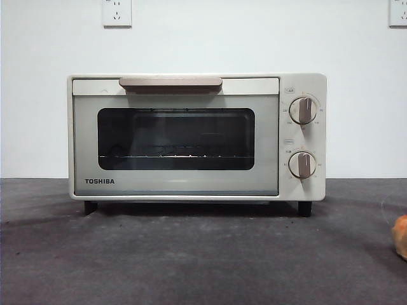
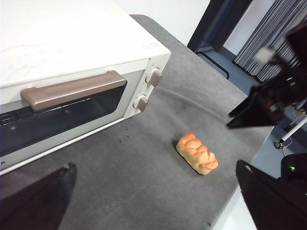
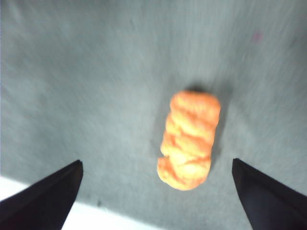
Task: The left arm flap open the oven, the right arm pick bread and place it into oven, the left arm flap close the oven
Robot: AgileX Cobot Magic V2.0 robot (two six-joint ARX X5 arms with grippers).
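My gripper will open the oven, and the glass door (image 1: 176, 139) will then swing down and stay out level, because the beige handle (image 1: 170, 84) runs along the door's top edge.
The cream-white oven (image 1: 191, 136) stands at the middle of the table with its glass door shut and its beige handle (image 1: 170, 84) at the top. The golden-orange bread (image 1: 400, 236) lies on the grey mat to the oven's right, cut off by the picture edge. In the left wrist view the oven (image 2: 72, 57) and bread (image 2: 197, 153) both show, and my left gripper (image 2: 158, 203) hangs open above the mat in front of the door. My right gripper (image 3: 156, 201) is open above the bread (image 3: 189, 139), which sits between its jaws' lines. The right arm (image 2: 268, 96) shows beyond the bread.
Two beige knobs (image 1: 303, 110) sit on the oven's right panel. A wire rack (image 1: 172, 155) shows behind the window. The grey mat (image 1: 191, 254) ends at the table edge (image 2: 225, 211) close to the bread. A white wall with outlets (image 1: 117, 13) is behind.
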